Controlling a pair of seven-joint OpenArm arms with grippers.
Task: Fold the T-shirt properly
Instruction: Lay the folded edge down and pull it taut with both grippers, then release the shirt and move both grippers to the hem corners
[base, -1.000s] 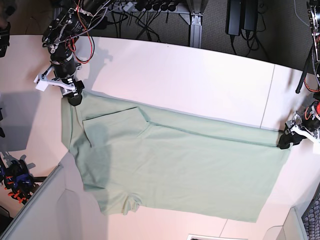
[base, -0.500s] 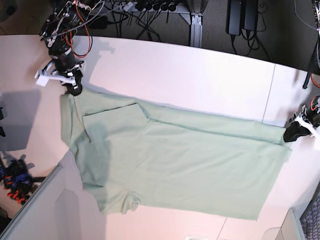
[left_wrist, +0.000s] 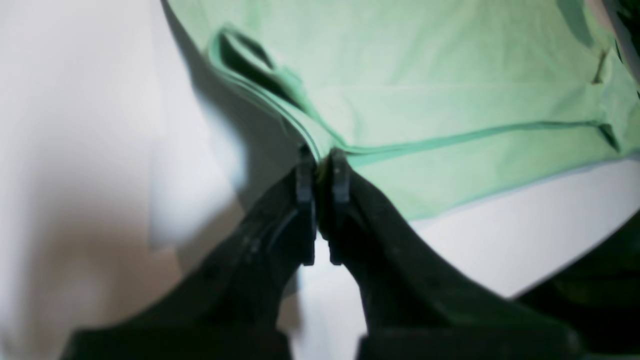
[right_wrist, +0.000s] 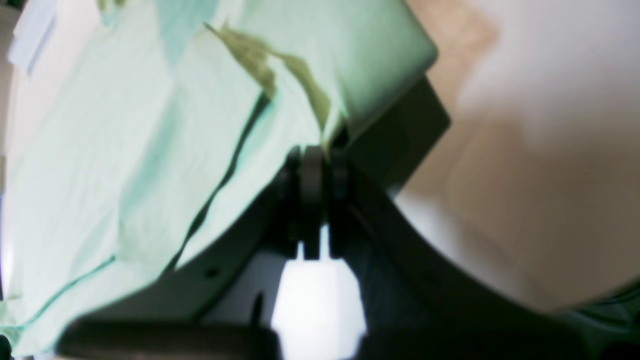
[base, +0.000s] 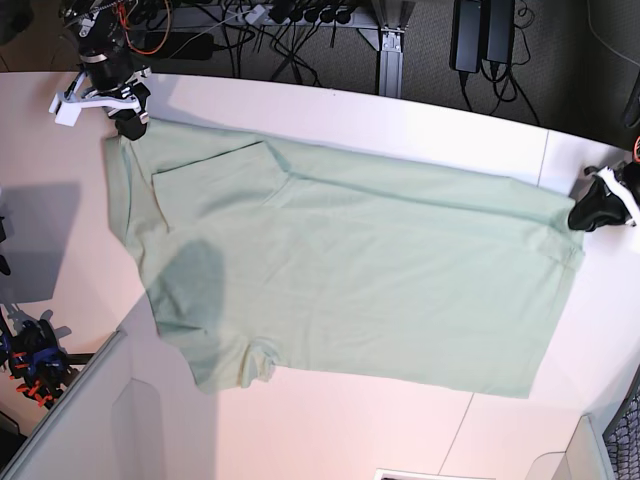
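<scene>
The T-shirt's near edge (base: 360, 154) runs straight from gripper to gripper. My right gripper should keep pulling it toward the table's near edge (base: 190, 79), on my base's side, and let go there.
The pale mint-green T-shirt (base: 350, 275) lies spread on the white table (base: 400, 125), folded lengthwise with one sleeve laid over its upper left part. My left gripper (base: 585, 217), at the base view's right, is shut on the shirt's top right corner; the left wrist view shows its jaws (left_wrist: 320, 165) pinching the layered hem (left_wrist: 280, 107). My right gripper (base: 128, 127), at the base view's upper left, is shut on the shirt's top left corner; the right wrist view shows its jaws (right_wrist: 320, 165) pinching the cloth (right_wrist: 150, 150). The collar, buttons and label are hidden.
Cables and power strips (base: 300, 15) hang beyond the table's near edge, on my base's side. A grey panel (base: 90, 420) stands at the base view's lower left, with clamps (base: 30, 360) beside it. A table seam (base: 543, 160) runs near the right end.
Both grippers have pulled the shirt's near edge toward the table's near edge, on my base's side. The whole shirt has slid that way and lies flatter and more stretched.
</scene>
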